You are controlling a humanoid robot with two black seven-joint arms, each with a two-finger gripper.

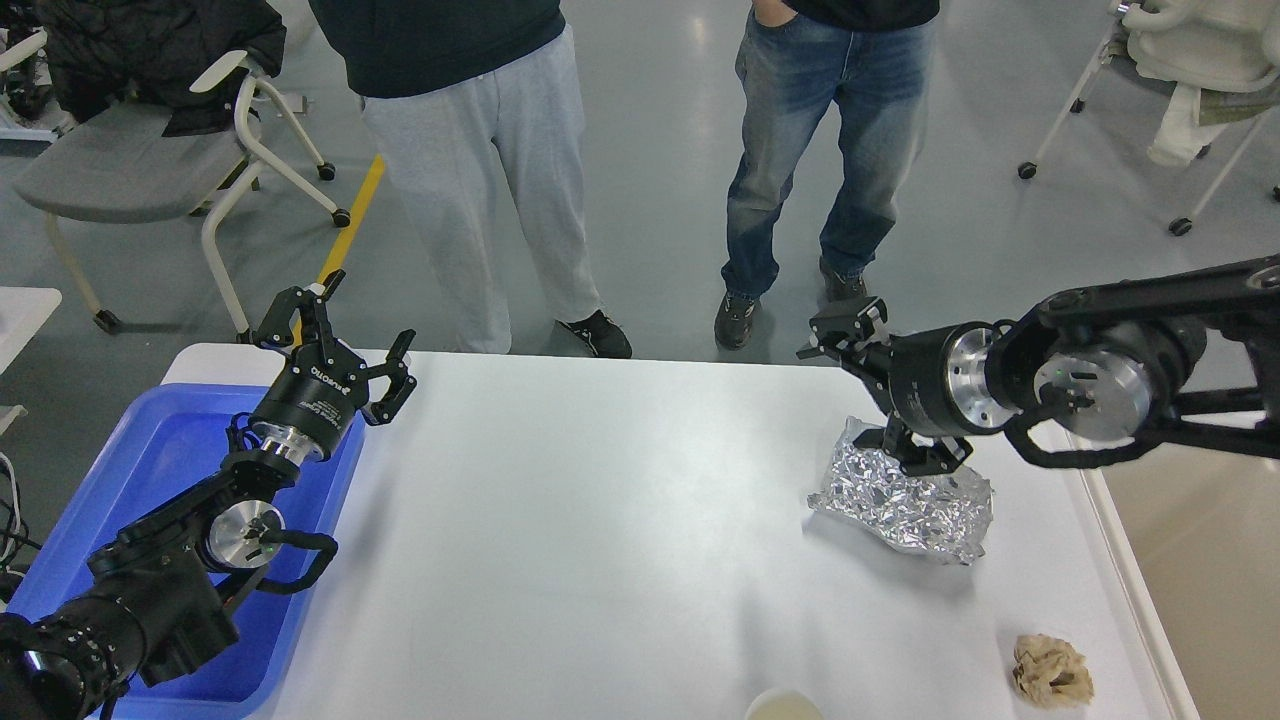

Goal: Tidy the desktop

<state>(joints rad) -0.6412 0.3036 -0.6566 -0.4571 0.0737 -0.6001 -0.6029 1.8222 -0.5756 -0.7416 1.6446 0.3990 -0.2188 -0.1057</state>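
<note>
The white paper cup (783, 706) should be empty when I carry it tipped sideways, because the inside of the cup's rim looks clean and pale.
The white desktop (600, 520) carries a crumpled sheet of silver foil (905, 500) at the right, a crumpled brown paper ball (1052, 672) near the front right corner, and the rim of a pale cup (785, 706) at the front edge. My right gripper (862, 398) is open and empty, raised high above the desktop, well clear of the foil. My left gripper (345, 328) is open and empty, raised over the far edge of the blue tray (150, 470).
The blue tray lies at the desktop's left end under my left arm. A beige bin (1200, 560) stands beyond the right edge. Two people (470, 170) stand close to the far edge. A grey chair (130, 170) is at the back left.
</note>
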